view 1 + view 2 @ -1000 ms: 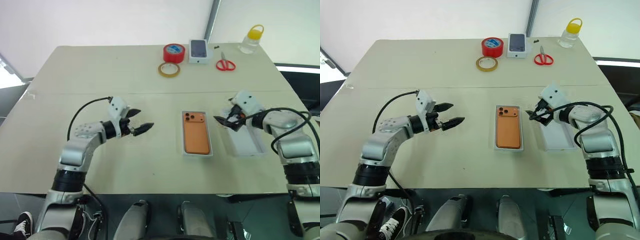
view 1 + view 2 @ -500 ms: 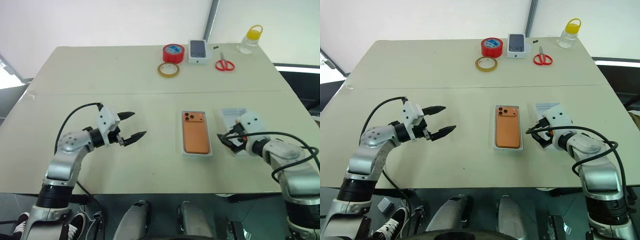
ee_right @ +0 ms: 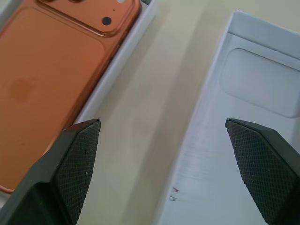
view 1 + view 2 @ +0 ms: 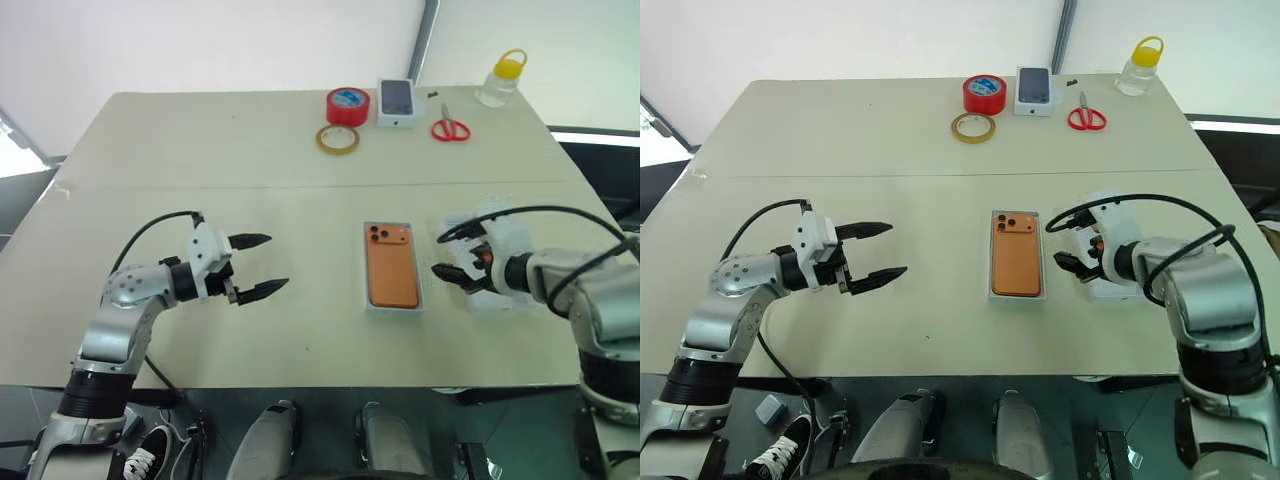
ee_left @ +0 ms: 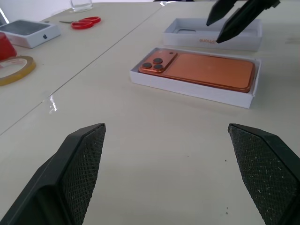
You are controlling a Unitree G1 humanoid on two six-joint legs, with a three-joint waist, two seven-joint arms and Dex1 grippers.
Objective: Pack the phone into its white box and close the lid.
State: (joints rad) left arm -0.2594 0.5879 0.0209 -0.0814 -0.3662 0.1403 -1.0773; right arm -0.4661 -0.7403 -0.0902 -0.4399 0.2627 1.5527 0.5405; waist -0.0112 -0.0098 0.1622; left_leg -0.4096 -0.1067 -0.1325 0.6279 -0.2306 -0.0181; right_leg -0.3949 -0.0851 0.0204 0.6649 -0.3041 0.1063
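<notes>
The lid rests hollow side up by the white box, so my right gripper should grip the lid's side [image 3: 195, 117] nearest the phone and flip it over the box.
The orange phone [image 4: 391, 265] lies camera side up inside the shallow white box [image 4: 393, 308] at the table's middle. Just to its right the lid [image 4: 505, 296] rests hollow side up. My right gripper [image 4: 447, 254] hovers open above the gap between box and lid, nothing between its fingers; its wrist view has the phone [image 3: 51, 70] on one side and the lid [image 3: 243, 140] on the other. My left gripper [image 4: 272, 263] hangs open and empty well left of the box, pointing toward it.
Along the far edge sit a red tape roll [image 4: 347, 106], a tan tape ring [image 4: 338, 139], a small box printed with a phone picture [image 4: 397, 102], red scissors [image 4: 451, 129] and a yellow-capped bottle [image 4: 502, 80]. Bare tabletop [image 4: 220, 150] spreads left of the box.
My right wrist has rolled and the hand has drawn back toward me, off the lid's far end to its left side. The left gripper has pulled back slightly and rolled.
</notes>
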